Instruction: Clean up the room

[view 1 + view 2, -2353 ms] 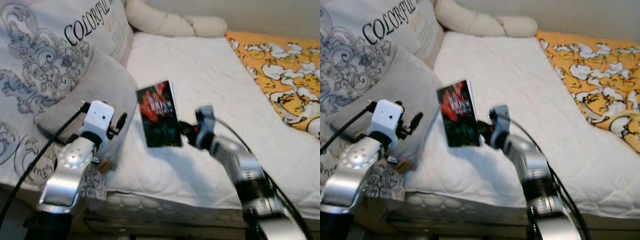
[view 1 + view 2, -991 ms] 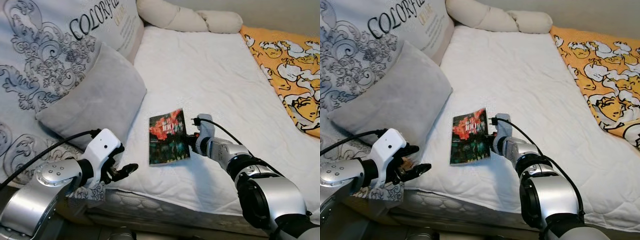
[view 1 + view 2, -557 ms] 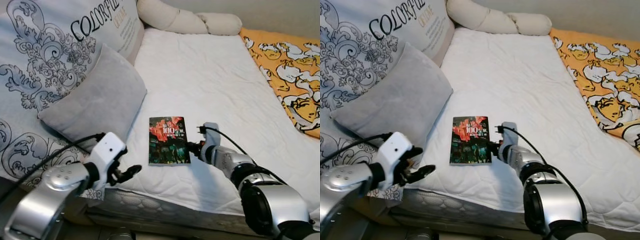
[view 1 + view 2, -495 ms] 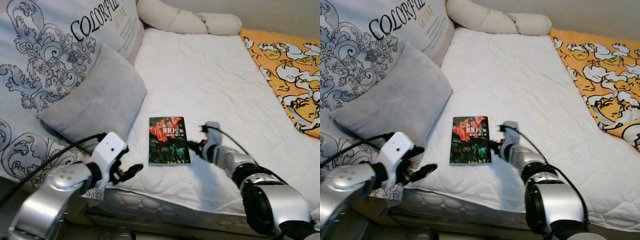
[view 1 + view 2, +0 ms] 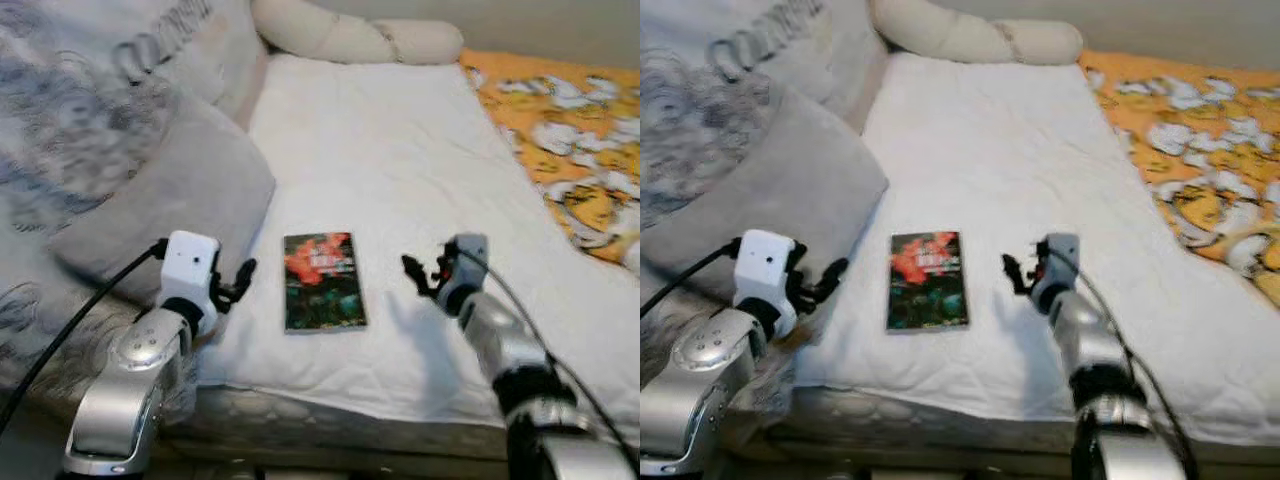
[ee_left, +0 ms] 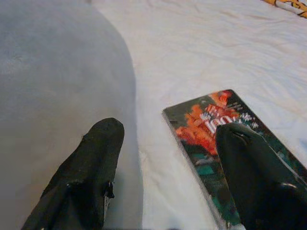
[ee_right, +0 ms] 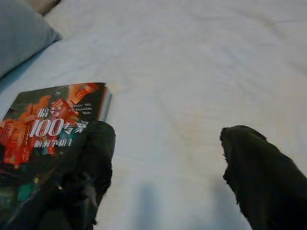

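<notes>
The blanket's near part (image 5: 618, 235) will crease into a fold when the robot pulls it, and the far part will stay flat, because the blanket edge bends aside (image 5: 576, 243).
A dark book (image 5: 323, 281) with a red and green cover lies flat on the white mattress (image 5: 380, 160), near its front edge. My right gripper (image 5: 412, 270) hovers a short way to the right of the book, open and holding nothing; its wrist view has the book (image 7: 53, 120) beside one finger (image 7: 91, 158). My left gripper (image 5: 243, 275) is to the left of the book, close to the grey pillow, also open. In the left wrist view the book (image 6: 211, 129) lies just past the fingertips (image 6: 103, 139).
A grey pillow (image 5: 170, 195) leans at the left against a large patterned cushion (image 5: 70, 90). A cream bolster (image 5: 350, 38) lies across the far end. An orange printed blanket (image 5: 570, 130) covers the right side. The mattress front edge (image 5: 330, 400) is close below the book.
The book, earlier held up by my right gripper, now lies flat on the mattress. The right gripper has let go and drawn off to the right. The left arm has moved toward the back; the camera has shifted.
</notes>
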